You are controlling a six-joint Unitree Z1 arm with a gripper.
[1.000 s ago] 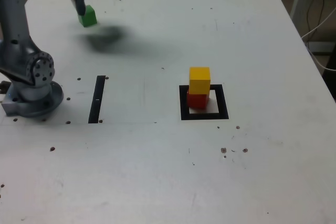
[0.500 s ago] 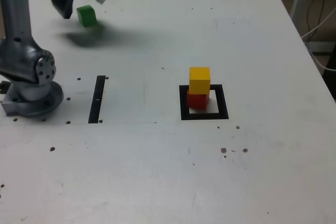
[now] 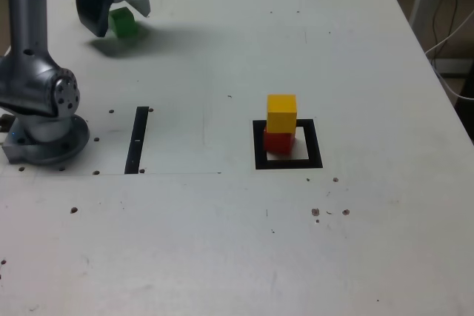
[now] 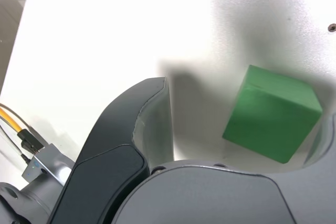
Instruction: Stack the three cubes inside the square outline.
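Observation:
The green cube (image 3: 124,24) sits crooked (image 4: 271,119) between the gripper's fingers, so it will turn straight against them when the robot closes its gripper and lifts.
The green cube (image 3: 124,22) rests on the table at the far left of the exterior view, and it sits between the fingers in the wrist view (image 4: 272,113), close to the right one with a wide gap on its left. My gripper (image 3: 120,23) is open and lowered around it, one finger on each side, with gaps showing. The yellow cube (image 3: 281,113) sits on top of the red cube (image 3: 278,142), and that stack stands inside the square outline (image 3: 289,163) near the table's middle.
The arm's grey base (image 3: 44,120) stands at the exterior view's left edge. A thin black strip (image 3: 137,140) lies just right of it. Small dark specks and screw holes dot the white table (image 3: 296,242). Cables hang off the right side.
The gripper has swung left and come down from beside the green cube to straddle it. The cube and the red-yellow stack have stayed put.

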